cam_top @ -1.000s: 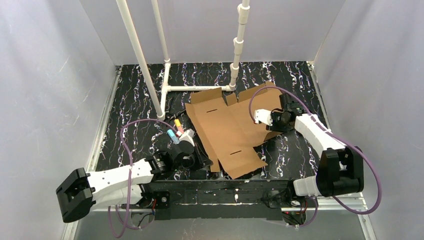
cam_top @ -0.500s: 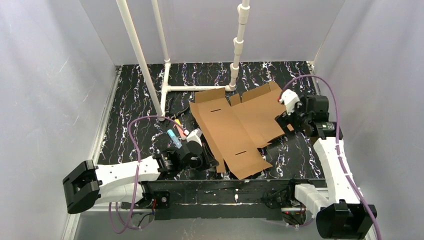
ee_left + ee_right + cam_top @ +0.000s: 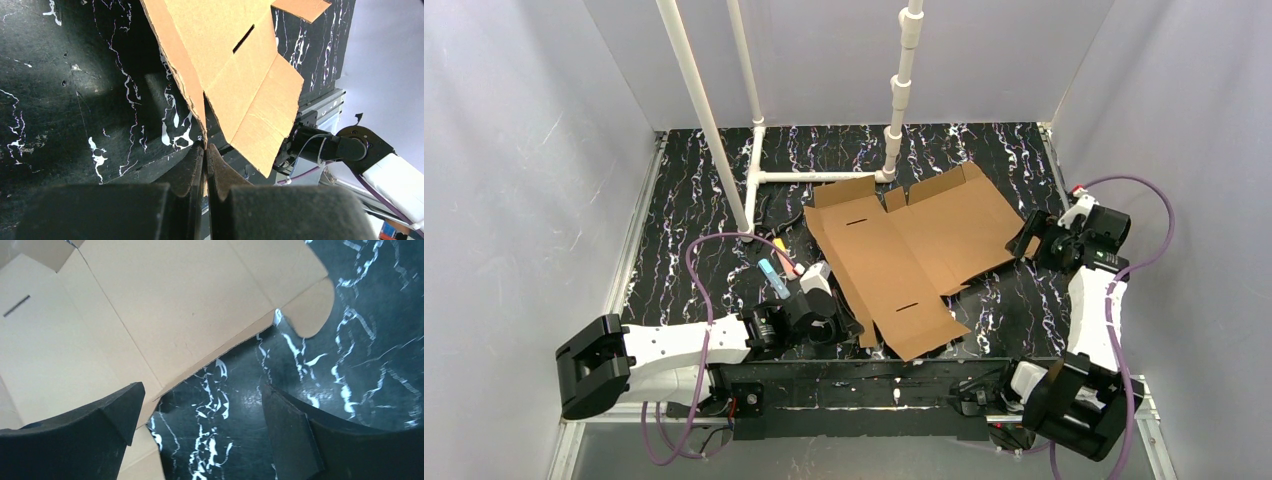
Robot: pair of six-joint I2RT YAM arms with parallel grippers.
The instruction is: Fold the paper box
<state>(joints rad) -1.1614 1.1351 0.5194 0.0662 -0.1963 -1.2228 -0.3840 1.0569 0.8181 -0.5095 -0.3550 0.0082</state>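
Observation:
The wide panel [image 3: 964, 229] is joined by a straight crease to the narrow strip beside the slotted panel, so I expect the wide panel to swing up like a hinge when I lift its edge.
The paper box [image 3: 914, 245] is a brown cardboard sheet with slots and flaps, spread out almost flat on the black marbled table. My left gripper [image 3: 846, 325] is at its near left corner, shut on the sheet's edge. In the left wrist view the cardboard [image 3: 235, 65] rises from between the closed pads of that gripper [image 3: 205, 150]. My right gripper [image 3: 1030, 243] hangs open just off the sheet's right edge. The right wrist view shows its gripper [image 3: 200, 407] over bare table with nothing between the fingers, the cardboard [image 3: 165, 315] just ahead of them.
A white pipe frame [image 3: 824, 177] lies at the back of the table, with upright pipes [image 3: 902, 80] rising from it. Some coloured pens [image 3: 774, 268] lie left of the sheet. Grey walls close in on both sides.
My right gripper has opened and pulled back to the right, off the cardboard. The sheet's right half has settled flatter. My left gripper has kept its grip and shifted slightly right.

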